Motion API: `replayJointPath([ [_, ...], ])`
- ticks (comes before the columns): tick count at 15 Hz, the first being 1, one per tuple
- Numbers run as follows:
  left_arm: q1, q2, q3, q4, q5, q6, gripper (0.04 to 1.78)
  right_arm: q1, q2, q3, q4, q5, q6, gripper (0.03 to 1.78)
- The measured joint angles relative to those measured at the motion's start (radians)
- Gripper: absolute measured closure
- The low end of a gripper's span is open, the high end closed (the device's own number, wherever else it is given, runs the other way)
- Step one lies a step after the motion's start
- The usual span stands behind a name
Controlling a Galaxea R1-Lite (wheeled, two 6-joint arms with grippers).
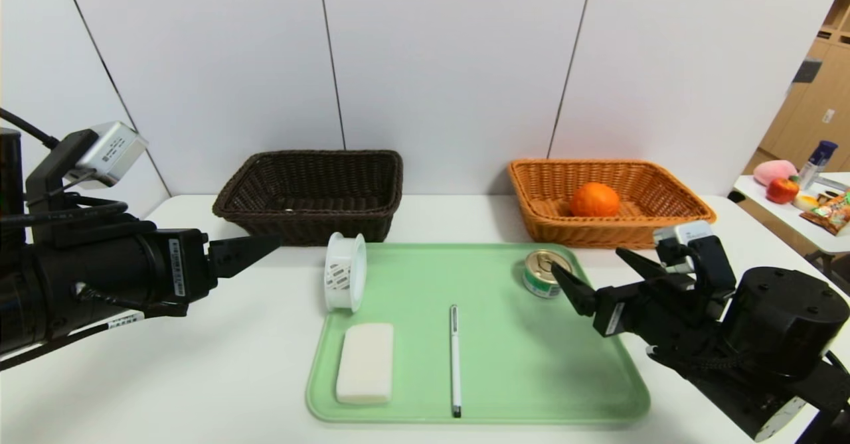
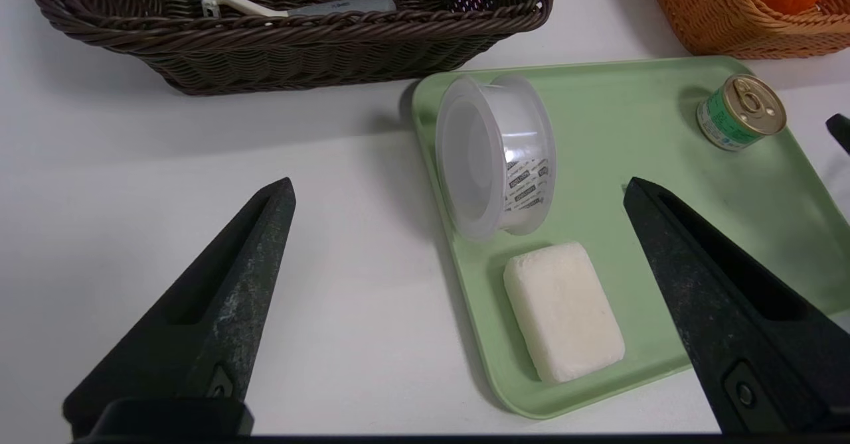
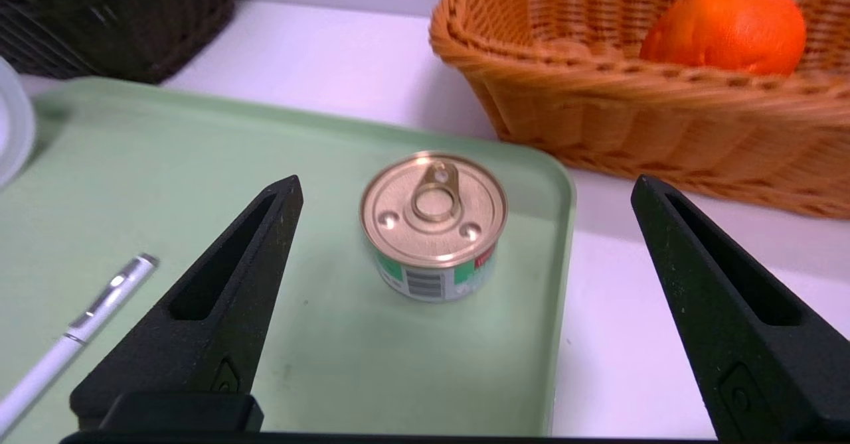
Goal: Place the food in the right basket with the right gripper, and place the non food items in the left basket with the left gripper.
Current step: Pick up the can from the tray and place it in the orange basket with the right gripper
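My right gripper is only a little above the tray with the can (image 1: 546,264) below and beyond its open fingertips, so next I move it back and down toward the tray (image 1: 548,320), then forward around the can, before I close it on the can.
A green tray (image 1: 518,364) holds a small green-labelled can (image 1: 541,273), a white pen (image 1: 455,358), a white soap bar (image 1: 365,363) and a clear tape roll (image 1: 345,271) standing on its edge. The orange basket (image 1: 664,195) holds an orange (image 1: 594,200). The dark brown basket (image 1: 312,195) holds a grey-and-white tool (image 2: 299,7). My right gripper (image 1: 591,273) is open and empty just short of the can (image 3: 435,225). My left gripper (image 1: 265,245) is open and empty, left of the tape roll (image 2: 495,155) and above the table.
A side table (image 1: 790,222) at the far right carries fruit, a bottle and snack packs. White wall panels stand behind the baskets. Bare white tabletop (image 1: 199,371) lies left of the tray.
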Motion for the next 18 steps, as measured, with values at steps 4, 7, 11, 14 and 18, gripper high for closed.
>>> replayJointPath([
  [4,-0.001,0.0,0.002,-0.001,-0.001,0.0,0.07,0.0,-0.085,0.006,-0.001,0.126,0.007,0.1],
  [7,0.0,0.001,0.001,-0.001,-0.001,0.0,0.07,-0.013,-0.116,0.034,-0.001,0.187,0.009,0.1],
  [11,0.0,0.0,0.001,0.0,-0.001,-0.001,0.07,-0.02,-0.065,0.073,-0.001,0.185,0.002,0.1],
  [14,0.0,-0.001,0.001,0.0,-0.001,0.0,0.07,-0.021,0.006,0.07,0.0,0.184,0.0,0.1],
  [18,0.0,-0.001,0.001,0.0,-0.003,-0.001,0.07,-0.021,0.085,0.036,-0.001,0.186,0.001,0.1],
])
